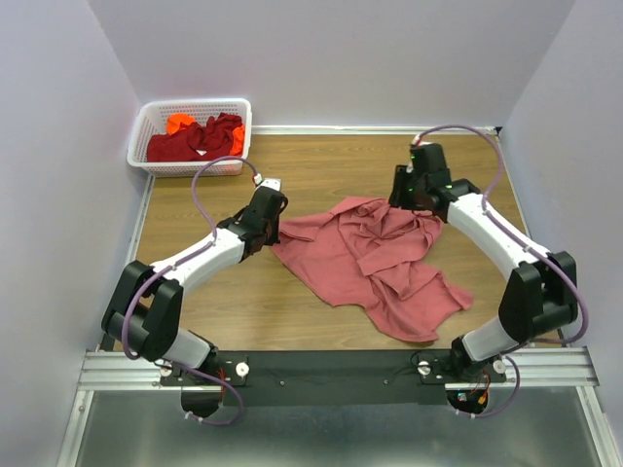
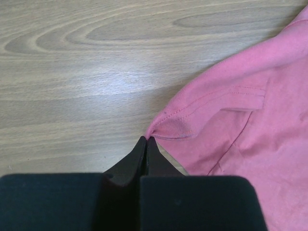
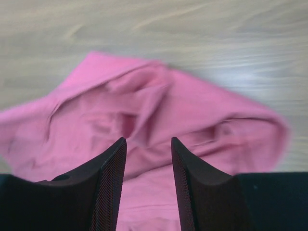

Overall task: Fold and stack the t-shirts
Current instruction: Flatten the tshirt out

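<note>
The salmon-pink t-shirt's far edge point(image 1: 374, 201) is wrinkled under my right gripper, so next my right gripper should grasp that edge and pull it away to make the t-shirt's edge straight before both grippers lift.
A large salmon-pink t-shirt point(image 1: 375, 263) lies crumpled in the middle of the wooden table. My left gripper point(image 1: 270, 236) is at its left edge, shut on a pinch of the hem; the left wrist view shows the closed tips point(image 2: 146, 139) holding a bunched corner of the shirt point(image 2: 240, 120). My right gripper point(image 1: 409, 199) is open above the shirt's far right part; in the right wrist view its fingers point(image 3: 111, 163) stand apart over rumpled pink cloth point(image 3: 144, 110). A dark red t-shirt point(image 1: 195, 141) and a bright orange one point(image 1: 179, 123) lie in the basket.
A white plastic lattice basket point(image 1: 146, 122) stands at the far left corner of the table point(image 1: 321, 165). Lavender walls close in on the left, back and right. A black and metal rail runs along the near edge.
</note>
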